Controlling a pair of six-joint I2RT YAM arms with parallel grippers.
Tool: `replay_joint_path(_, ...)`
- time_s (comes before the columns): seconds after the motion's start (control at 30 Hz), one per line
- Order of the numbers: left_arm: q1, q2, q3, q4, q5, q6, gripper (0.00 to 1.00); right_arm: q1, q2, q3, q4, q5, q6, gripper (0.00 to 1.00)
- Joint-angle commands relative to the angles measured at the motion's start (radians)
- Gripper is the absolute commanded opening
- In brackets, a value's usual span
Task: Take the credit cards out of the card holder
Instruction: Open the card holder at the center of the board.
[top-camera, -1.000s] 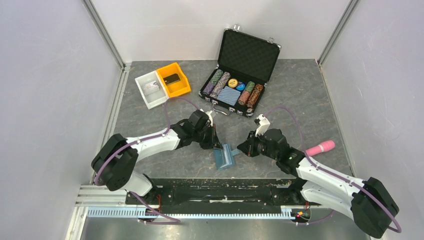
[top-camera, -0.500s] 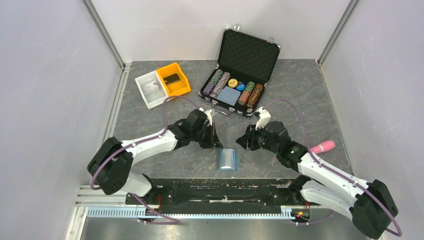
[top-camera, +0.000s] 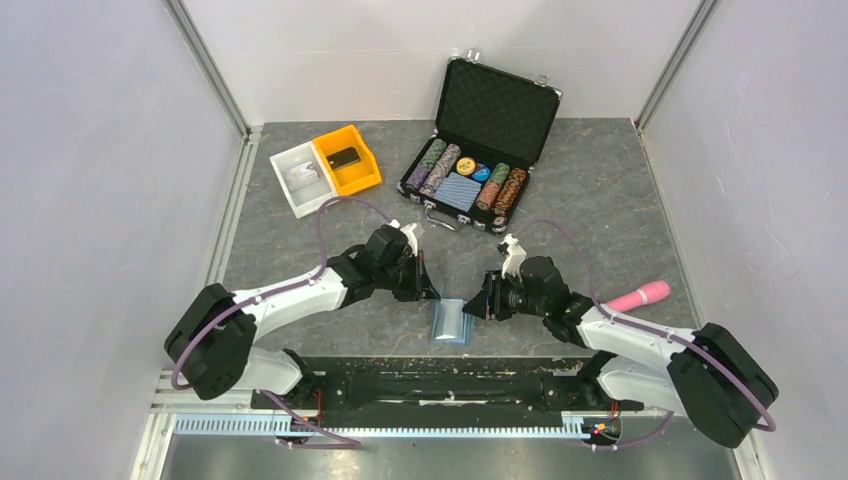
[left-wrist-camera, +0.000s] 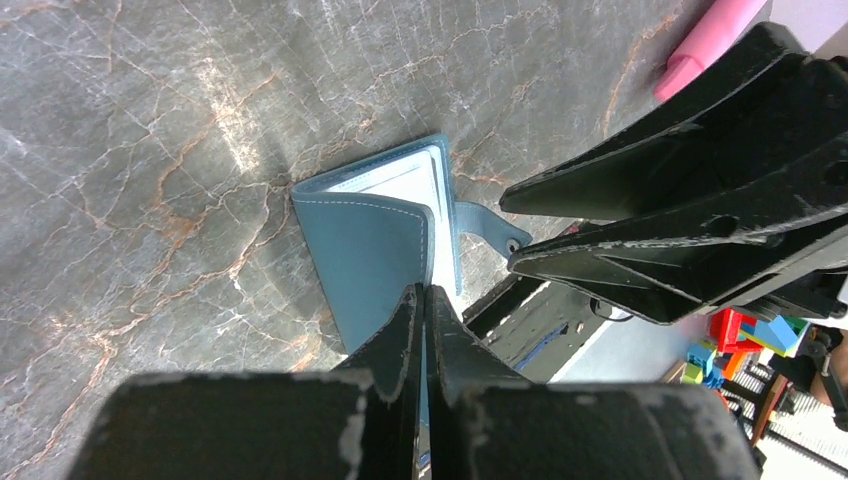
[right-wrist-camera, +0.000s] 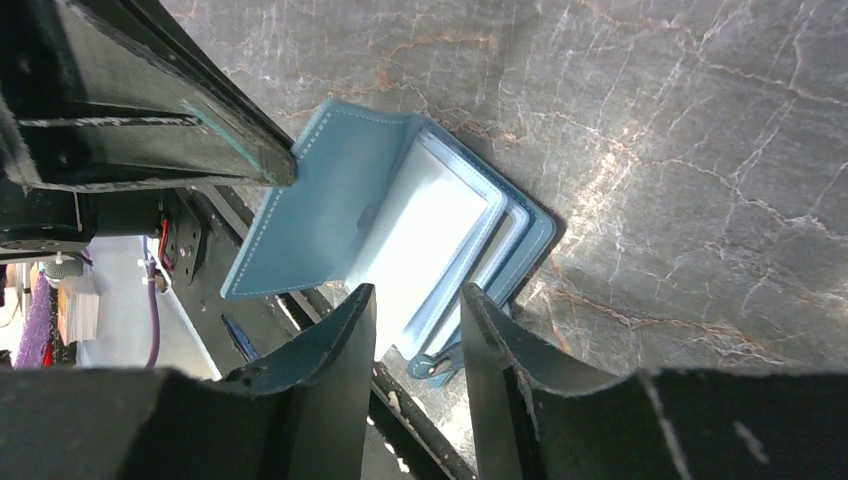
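Observation:
The cover flap leans over the pale inner pages, so my left gripper should lay the cover flap open and regrip it before my right gripper turns pages.
The card holder is a light-blue wallet lying near the table's front edge. My left gripper is shut on the edge of its cover flap and holds the flap lifted open. Pale inner pocket pages show under the flap. No black credit card shows in any view. My right gripper is open and empty, close to the wallet's right side, with its jaws either side of the pages' edge and not touching. The snap tab hangs below.
An open black poker-chip case stands at the back. A yellow bin holding a dark flat object and a white bin sit at the back left. A pink cylinder lies right of my right arm. The black front rail is just below the wallet.
The wallet stayed propped open. My right gripper moved down and left to the wallet's right edge. My left gripper shifted slightly left.

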Motion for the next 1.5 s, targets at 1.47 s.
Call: replay_joint_path(1.47,-0.002,0.044,0.013,-0.27,-0.249,0.065,0.27,0.072,0.073,-0.038,-0.016,0.099,0.024,0.41)
